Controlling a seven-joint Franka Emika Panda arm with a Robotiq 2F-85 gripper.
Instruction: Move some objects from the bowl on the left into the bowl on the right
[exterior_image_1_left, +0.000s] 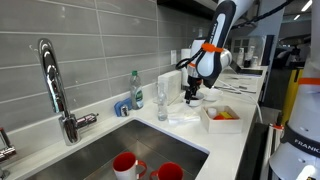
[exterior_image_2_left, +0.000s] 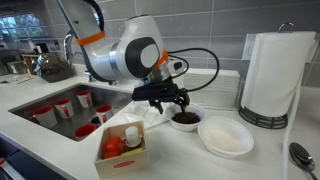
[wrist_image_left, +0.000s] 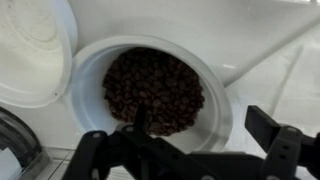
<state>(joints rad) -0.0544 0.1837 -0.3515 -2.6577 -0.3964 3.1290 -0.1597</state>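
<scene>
The robot's gripper has one finger over the beans (wrist_image_left: 165, 92) and the other outside, so it should keep them on either side of the bean bowl's rim (wrist_image_left: 227, 105) until they close on it.
A white bowl filled with dark coffee beans (wrist_image_left: 150, 90) fills the wrist view; in an exterior view it sits on the counter (exterior_image_2_left: 186, 118). A white bowl (exterior_image_2_left: 226, 137) with a layer of white grains in it stands beside it, and its edge shows at the top left of the wrist view (wrist_image_left: 30, 45). My gripper (wrist_image_left: 200, 125) is open just above the bean bowl. One fingertip is over the beans and the other is outside the rim. It holds nothing. The gripper also shows in both exterior views (exterior_image_2_left: 172, 107) (exterior_image_1_left: 191, 93).
A paper towel roll (exterior_image_2_left: 270, 75) stands behind the bowls. A small open box with red items (exterior_image_2_left: 124, 150) sits near the counter's front edge. The sink (exterior_image_2_left: 60, 110) holds several red cups, with a faucet (exterior_image_1_left: 55, 85), a soap bottle (exterior_image_1_left: 136, 90) and a glass bottle (exterior_image_1_left: 162, 100) nearby.
</scene>
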